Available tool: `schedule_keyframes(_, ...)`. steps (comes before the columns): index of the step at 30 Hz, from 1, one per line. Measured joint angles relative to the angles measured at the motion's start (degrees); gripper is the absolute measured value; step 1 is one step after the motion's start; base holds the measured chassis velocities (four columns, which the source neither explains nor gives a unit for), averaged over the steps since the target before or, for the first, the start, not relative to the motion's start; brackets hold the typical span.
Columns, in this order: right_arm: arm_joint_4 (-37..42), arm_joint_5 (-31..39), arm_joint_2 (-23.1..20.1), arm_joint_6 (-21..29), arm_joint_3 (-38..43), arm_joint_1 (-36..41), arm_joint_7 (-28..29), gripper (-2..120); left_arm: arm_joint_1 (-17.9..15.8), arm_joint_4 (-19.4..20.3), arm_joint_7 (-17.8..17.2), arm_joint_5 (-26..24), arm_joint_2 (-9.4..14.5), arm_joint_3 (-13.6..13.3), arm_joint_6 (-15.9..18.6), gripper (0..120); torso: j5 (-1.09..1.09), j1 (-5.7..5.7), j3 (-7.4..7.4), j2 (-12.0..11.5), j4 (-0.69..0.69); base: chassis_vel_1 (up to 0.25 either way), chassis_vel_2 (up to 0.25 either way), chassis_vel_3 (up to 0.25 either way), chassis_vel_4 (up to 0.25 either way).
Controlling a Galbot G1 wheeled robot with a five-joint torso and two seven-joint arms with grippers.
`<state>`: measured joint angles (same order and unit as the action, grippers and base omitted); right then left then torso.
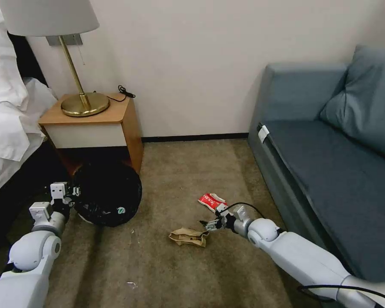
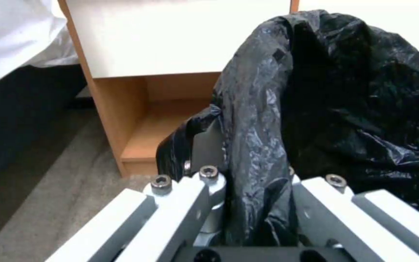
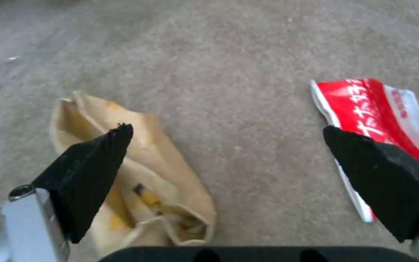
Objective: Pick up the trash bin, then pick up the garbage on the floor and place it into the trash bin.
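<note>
My gripper will have the brown paper wrapper (image 1: 189, 238) staying stiff and sticking out past my fingers as I carry it, since creased edges (image 1: 181, 231) stand up from the carpet.
The trash bin (image 1: 108, 193), draped in its crinkly black bag, is beside the nightstand with its mouth tipped toward me. My left gripper (image 1: 66, 195) is shut on the bag-covered rim (image 2: 253, 156). On the carpet lie two pieces of garbage: a crumpled brown paper wrapper (image 1: 188, 236) and a red-and-white packet (image 1: 211, 201). My right gripper (image 1: 209, 223) hovers low between them, open, with nothing between its fingers. In the right wrist view, one black pad (image 3: 91, 171) overlaps the brown wrapper (image 3: 171, 174) and the other sits over the red packet (image 3: 379, 105).
A wooden nightstand (image 1: 94, 124) with a brass lamp (image 1: 79, 102) stands behind the bin, and a bed (image 1: 8, 128) is at the left. A blue-grey sofa (image 1: 329, 171) runs along the right. Open carpet lies between, with a small white scrap (image 1: 131, 284) near me.
</note>
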<state>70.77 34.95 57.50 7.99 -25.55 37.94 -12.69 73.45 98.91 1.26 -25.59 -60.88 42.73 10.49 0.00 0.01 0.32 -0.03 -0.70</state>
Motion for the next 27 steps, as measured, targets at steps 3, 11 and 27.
schedule_keyframes(3, 2.9, -1.3, -0.6, 0.8, 1.5, 1.9, 0.1, 100, 1.2, 1.2, -0.5, -0.3, 0.4, 0.2, 0.0, 4, 0.01, 0.00, 0.00, 0.0, 0.01, 0.000, 0.000, 0.000, 0.000)
schedule_keyframes(11, 9.7, -4.1, -3.0, 2.3, 6.0, 10.0, -0.3, 100, 3.3, 2.0, -0.9, -0.7, 0.9, 0.3, -1.2, 4, 0.00, 0.00, -0.01, 0.0, 0.00, 0.000, 0.000, 0.000, 0.000)
schedule_keyframes(27, 2.8, -9.6, 1.4, -2.0, 5.8, 11.1, -5.0, 100, 3.8, 0.4, -0.9, 0.7, -0.5, -0.4, -2.6, 4, -0.01, 0.00, 0.00, 0.0, 0.00, 0.000, 0.000, 0.000, 0.000)
